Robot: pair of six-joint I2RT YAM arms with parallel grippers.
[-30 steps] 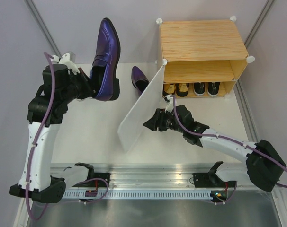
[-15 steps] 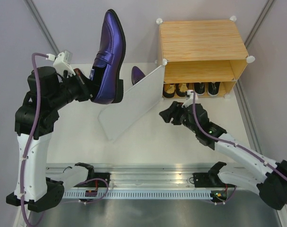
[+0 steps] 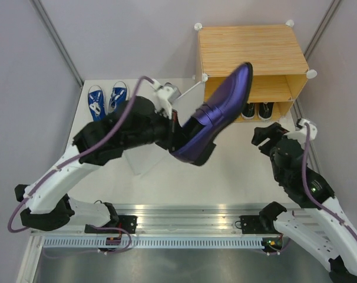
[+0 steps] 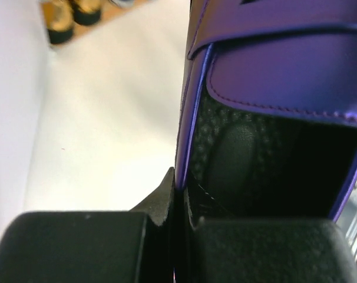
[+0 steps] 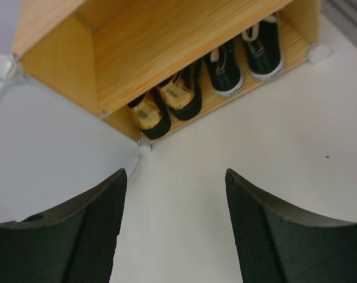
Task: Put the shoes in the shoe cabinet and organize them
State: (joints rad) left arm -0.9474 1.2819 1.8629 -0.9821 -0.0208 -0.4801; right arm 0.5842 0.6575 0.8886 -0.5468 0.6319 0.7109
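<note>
The purple shoe's toe (image 3: pixel 242 80) points toward the cabinet and the white table before it (image 3: pixel 228 168) is free, so the robot's left gripper goes on lowering the shoe until its sole rests on the table.
My left gripper (image 3: pixel 177 131) is shut on the side wall of a dark purple dress shoe (image 3: pixel 215 112). It holds the shoe in the air, toe pointing up and right toward the open front of the light-wood shoe cabinet (image 3: pixel 249 50). The left wrist view shows the fingers pinching the purple shoe's (image 4: pixel 273 59) edge. Gold shoes (image 5: pixel 164 106) and black shoes (image 5: pixel 243 56) stand side by side on the cabinet's (image 5: pixel 155 41) lower shelf. My right gripper (image 5: pixel 175 194) is open and holds nothing, and hovers over the table in front of the cabinet. Blue sneakers (image 3: pixel 106 99) stand at the far left.
The cabinet's white door panel (image 3: pixel 138 160) is swung open to the left, mostly behind my left arm. My right gripper (image 3: pixel 265 137) is in front of the right part of the cabinet opening. Grey walls close in the white table (image 3: pixel 237 177) on both sides.
My left arm swung right, carrying the purple shoe from the far left to the cabinet front. My right arm pulled back from the door and its jaws widened. The blue sneakers came into view.
</note>
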